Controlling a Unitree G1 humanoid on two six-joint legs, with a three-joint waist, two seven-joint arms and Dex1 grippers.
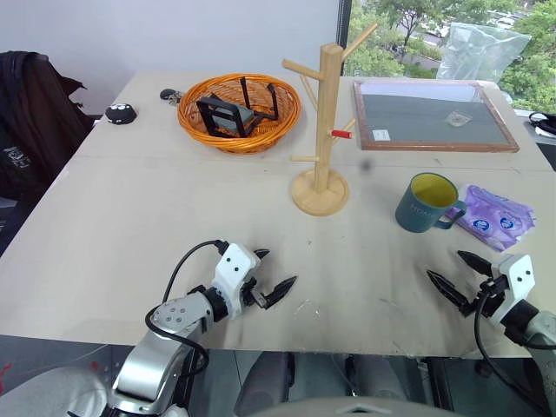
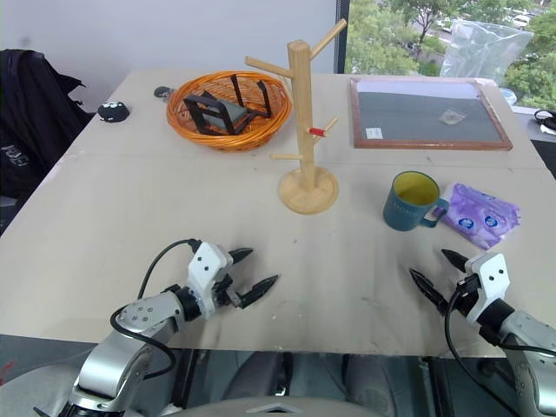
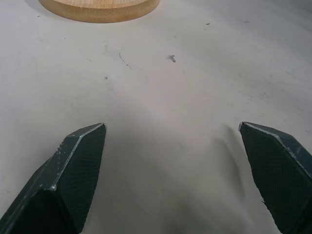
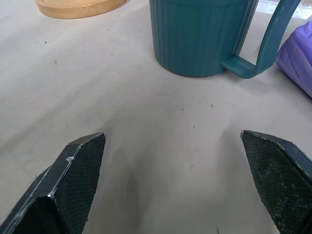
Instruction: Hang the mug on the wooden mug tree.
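My gripper is to hang the teal-blue mug [image 1: 425, 204] on the red-tipped peg. The mug will tip sideways then, because the open loop handle [image 1: 453, 215] sticks out from one side of the mug.
The teal-blue mug [image 1: 426, 204] with a yellow inside stands upright on the table [image 1: 174, 208], its handle toward the purple packet. The wooden mug tree [image 1: 323, 130] rises to its left, pegs bare, one red-tipped. My right gripper [image 1: 459, 271] hovers open near the table's front edge, short of the mug; the mug [image 4: 200, 36] stands ahead between its fingertips [image 4: 78, 170]. My left gripper [image 1: 271, 274] is open at the front left, empty, pointing toward the tree's round base [image 3: 97, 9].
An orange wicker basket [image 1: 239, 111] holding a black frame sits behind the tree on the left. A wood-framed grey board [image 1: 432, 117] lies at the back right. A purple packet [image 1: 495, 217] lies right of the mug. Small dark items [image 1: 121, 113] rest at the far left.
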